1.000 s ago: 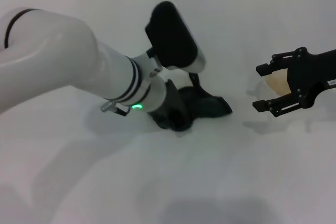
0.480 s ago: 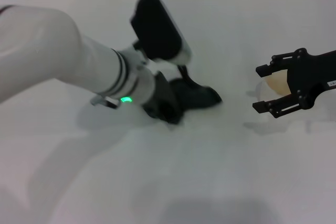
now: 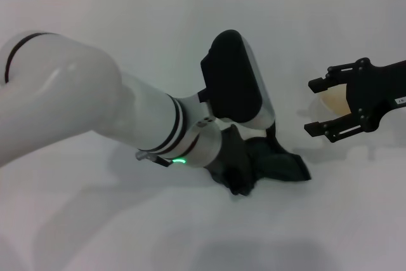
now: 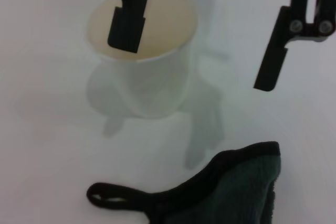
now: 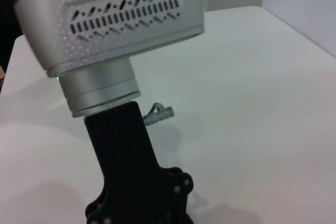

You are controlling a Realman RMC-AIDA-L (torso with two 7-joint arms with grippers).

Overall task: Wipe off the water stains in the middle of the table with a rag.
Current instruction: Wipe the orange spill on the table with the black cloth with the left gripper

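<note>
The rag's front edge (image 3: 303, 169) is just short of the cup, so next my left gripper pulls the rag back across the middle, away from the cup.
My left gripper (image 3: 233, 172) is down on the white table (image 3: 114, 42) near its middle, shut on the dark green rag (image 3: 282, 165). The rag lies bunched on the tabletop and trails to the right of the gripper. In the left wrist view the rag's edge (image 4: 247, 179) and its black loop (image 4: 113, 196) lie just short of the cup. The orange water stain is hidden or out of view. My right gripper (image 3: 325, 107) hovers open at the right, its fingers on either side of the cup.
A white paper cup (image 3: 332, 100) stands at the right, between my right gripper's fingers (image 4: 127, 11), and it also shows in the left wrist view (image 4: 149, 72). My left arm's wrist housing (image 5: 110, 30) fills the right wrist view.
My left arm swept the rag to the left and away, then back to the right and nearer; the rag now lies closer to the cup. The right arm has not moved.
</note>
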